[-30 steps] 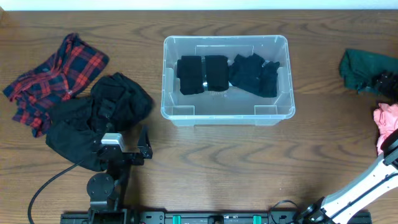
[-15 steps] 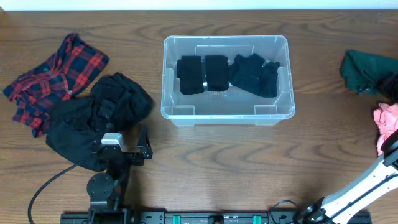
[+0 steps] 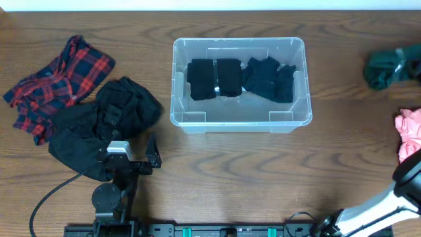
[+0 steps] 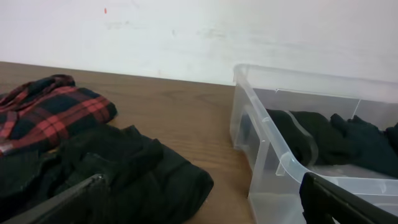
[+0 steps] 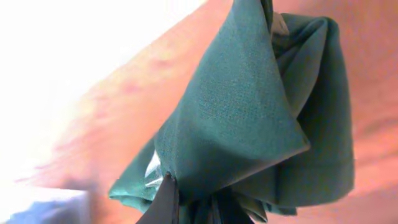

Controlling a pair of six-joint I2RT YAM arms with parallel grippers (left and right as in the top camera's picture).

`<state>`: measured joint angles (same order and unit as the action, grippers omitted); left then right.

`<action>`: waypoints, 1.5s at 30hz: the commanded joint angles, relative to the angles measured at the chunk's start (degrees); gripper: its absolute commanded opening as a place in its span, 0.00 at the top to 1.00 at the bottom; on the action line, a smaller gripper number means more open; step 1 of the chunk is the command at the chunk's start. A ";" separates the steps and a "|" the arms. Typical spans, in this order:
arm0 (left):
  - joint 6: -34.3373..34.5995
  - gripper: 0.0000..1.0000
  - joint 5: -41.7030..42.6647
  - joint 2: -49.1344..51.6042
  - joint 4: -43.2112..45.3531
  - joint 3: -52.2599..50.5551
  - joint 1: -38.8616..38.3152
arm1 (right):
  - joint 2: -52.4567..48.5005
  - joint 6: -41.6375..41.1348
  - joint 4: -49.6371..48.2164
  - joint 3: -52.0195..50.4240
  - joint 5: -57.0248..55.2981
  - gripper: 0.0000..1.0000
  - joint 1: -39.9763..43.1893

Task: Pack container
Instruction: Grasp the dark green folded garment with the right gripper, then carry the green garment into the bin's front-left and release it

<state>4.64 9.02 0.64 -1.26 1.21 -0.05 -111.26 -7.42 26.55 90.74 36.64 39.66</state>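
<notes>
My right gripper keeps bringing the dark green cloth there (image 3: 218, 107) and lets go of it inside, because the near part of the container's bottom (image 3: 220, 110) is open in front of the black cloths.
The clear container (image 3: 238, 122) stands at the table's middle back, with several folded black cloths (image 3: 240, 79) inside. It shows again in the left wrist view, where its near rim (image 4: 278, 163) is at the right. My left gripper (image 3: 125, 146) rests open at the front left, beside a black garment (image 3: 99, 128); nothing lies between its fingers (image 4: 62, 200). At the far right my right gripper (image 3: 409, 71) is shut on a dark green cloth (image 3: 383, 70). The bunched green cloth (image 5: 249, 124) hangs from the gripper (image 5: 193, 202) in the right wrist view.
A red plaid cloth (image 3: 59, 82) lies at the far left, partly under the black garment. A pink cloth (image 3: 409, 131) lies at the right edge. My right arm (image 3: 388, 201) reaches up from the front right corner. A white wall (image 4: 199, 31) stands behind the table.
My right gripper has shut on the green cloth, which is now bunched up and lifted up. The left arm has not moved.
</notes>
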 commanded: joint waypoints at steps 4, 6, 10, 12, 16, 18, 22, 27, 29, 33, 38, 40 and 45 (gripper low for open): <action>0.13 0.02 1.03 -0.04 -1.92 -0.98 0.26 | 9.57 -4.74 0.37 0.44 12.44 0.99 -4.70; 0.13 0.02 1.03 -0.04 -1.92 -0.98 0.26 | 12.20 -5.31 1.25 0.44 15.04 0.99 -6.64; 0.13 0.02 1.03 -0.04 -1.92 -0.98 0.26 | 16.61 -5.46 5.11 0.44 16.79 0.99 -11.93; 0.13 0.02 1.03 -0.04 -1.92 -0.98 0.26 | 18.40 -5.51 7.45 0.44 16.74 0.99 -15.19; 0.13 0.02 1.03 -0.04 -1.92 -0.98 0.26 | 20.98 -8.87 11.67 0.42 13.75 0.99 -22.56; 0.13 0.02 1.03 -0.04 -1.92 -0.98 0.26 | 21.62 -10.84 12.35 0.42 11.47 0.99 -25.99; 0.13 0.02 1.03 -0.04 -1.92 -0.98 0.26 | 21.81 -14.64 13.60 0.33 5.90 0.99 -34.05; 0.13 0.02 1.03 -0.04 -1.92 -0.98 0.26 | 21.79 -22.73 14.16 -1.77 -7.21 0.99 -45.62; 0.13 0.02 1.03 -0.04 -1.92 -0.98 0.26 | 21.79 -28.15 13.79 -3.32 -13.27 0.99 -50.23; 0.13 0.02 1.03 -0.04 -1.92 -0.98 0.26 | 21.79 -35.12 9.68 -7.06 -23.23 0.99 -59.67; 0.13 0.02 1.03 -0.04 -1.92 -0.98 0.26 | 21.79 -42.18 6.62 -10.86 -32.74 0.99 -67.80; 0.13 0.02 1.03 -0.04 -1.92 -0.98 0.26 | 21.77 -45.55 6.10 -12.48 -35.69 0.99 -70.31; 0.13 0.02 1.03 -0.04 -1.92 -0.98 0.26 | 21.66 -50.45 4.92 -15.87 -38.36 0.99 -73.50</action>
<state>4.64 9.02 0.64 -1.26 1.21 -0.05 -90.83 -51.94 32.36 75.96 3.36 -32.67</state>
